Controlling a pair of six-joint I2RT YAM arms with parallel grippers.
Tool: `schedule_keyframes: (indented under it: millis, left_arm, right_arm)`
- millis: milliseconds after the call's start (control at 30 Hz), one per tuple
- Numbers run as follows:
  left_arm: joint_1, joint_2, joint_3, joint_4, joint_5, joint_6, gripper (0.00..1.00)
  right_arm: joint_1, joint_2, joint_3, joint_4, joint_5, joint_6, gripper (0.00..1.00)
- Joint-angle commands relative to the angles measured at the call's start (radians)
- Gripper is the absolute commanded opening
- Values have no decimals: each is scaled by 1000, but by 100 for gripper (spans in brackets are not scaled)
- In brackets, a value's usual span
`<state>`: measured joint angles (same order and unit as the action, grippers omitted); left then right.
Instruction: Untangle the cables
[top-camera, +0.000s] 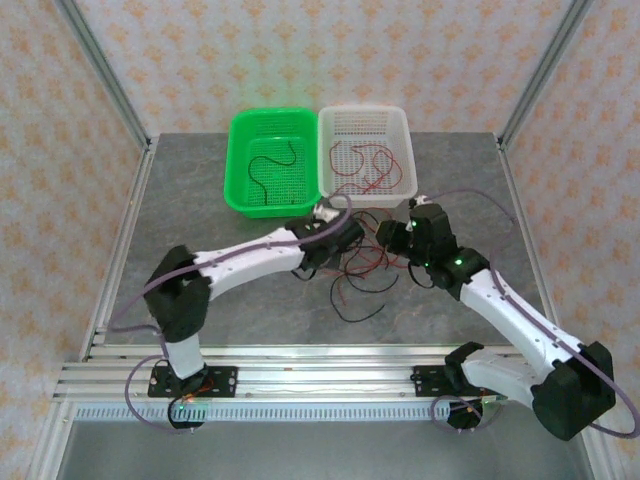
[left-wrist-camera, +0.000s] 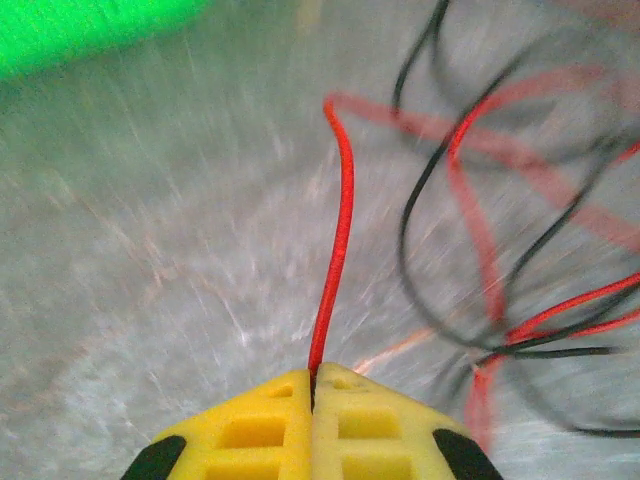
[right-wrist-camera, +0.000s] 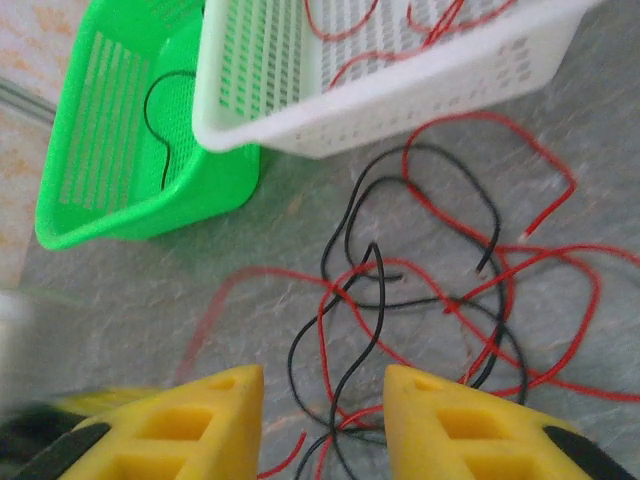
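Note:
I have only the red cable (left-wrist-camera: 339, 232) in my left gripper's fingers, so I should keep pulling it toward the open table (top-camera: 292, 295) until its loop lies beside the tangle.
A tangle of thin red and black cables (top-camera: 362, 272) lies on the grey table between my two arms. My left gripper (left-wrist-camera: 313, 378) is shut on one red cable (left-wrist-camera: 343, 210), which runs straight out from the yellow fingertips (left-wrist-camera: 345, 400) towards the blurred tangle (left-wrist-camera: 520, 300). In the top view the left gripper (top-camera: 345, 240) sits at the tangle's left edge. My right gripper (right-wrist-camera: 325, 385) hangs open above the tangle (right-wrist-camera: 420, 290); black and red strands pass below the gap between its fingers (right-wrist-camera: 215, 415). It stands at the tangle's upper right (top-camera: 395, 236).
A green basket (top-camera: 235, 160) with a black cable (top-camera: 270, 170) in it stands at the back. Beside it, a white basket (top-camera: 408, 150) holds red cables (top-camera: 365, 165). Both baskets lie close behind the tangle (right-wrist-camera: 400, 80). Metal frame posts and patterned walls enclose the table.

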<state>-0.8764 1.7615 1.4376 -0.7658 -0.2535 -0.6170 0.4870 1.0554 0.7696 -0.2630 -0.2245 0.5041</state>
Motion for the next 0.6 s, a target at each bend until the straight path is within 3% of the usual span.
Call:
schedule_keyframes:
  millis: [0, 367, 567]
  left_arm:
    - [-2, -106, 128, -99, -120, 25, 0]
    - [-26, -229, 221, -5, -69, 116, 0]
    - [-29, -266, 173, -17, -73, 105, 0]
  right_arm:
    - [-4, 34, -27, 114, -84, 57, 36]
    - [-4, 259, -52, 470, -272, 191, 42]
    - [-1, 354, 21, 412, -212, 231, 43]
